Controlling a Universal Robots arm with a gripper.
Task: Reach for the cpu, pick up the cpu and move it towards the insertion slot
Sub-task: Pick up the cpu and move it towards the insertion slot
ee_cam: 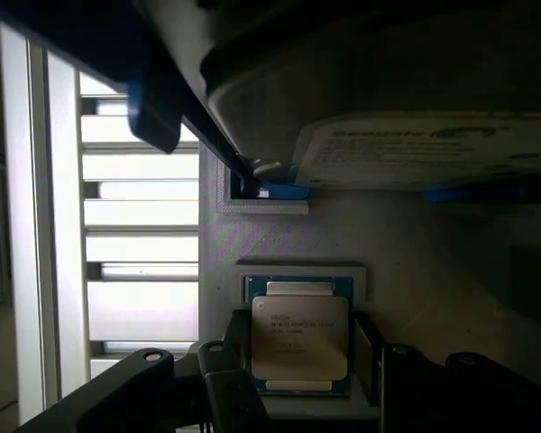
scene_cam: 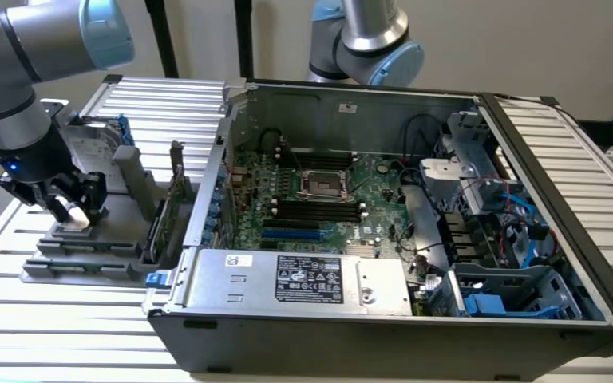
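The cpu [ee_cam: 299,337] will come free right away when I lift it, and the grey fixture will stay in place, because a low rim [ee_cam: 301,269] leaves the cpu's top open.
The cpu [ee_cam: 299,336], a flat square chip with a silvery top and a blue-green rim, lies in a shallow pocket of the grey fixture [ee_cam: 279,239]. My gripper [ee_cam: 299,359] is lowered over it, closed on the chip, with one dark finger [ee_cam: 233,356] pressed against each side. In the exterior view the gripper [scene_cam: 73,209] stands low over the grey fixture [scene_cam: 83,257] at the exterior view's left. The insertion slot [scene_cam: 322,185], a dark square socket in a shiny frame, sits on the green board inside the open computer case.
An upright silver hard drive [ee_cam: 415,153] with blue rails stands in the fixture just beyond the chip. The black computer case [scene_cam: 392,319] fills the exterior view's middle and right, with a power supply [scene_cam: 306,279] at its front. A second arm [scene_cam: 365,40] hangs behind it.
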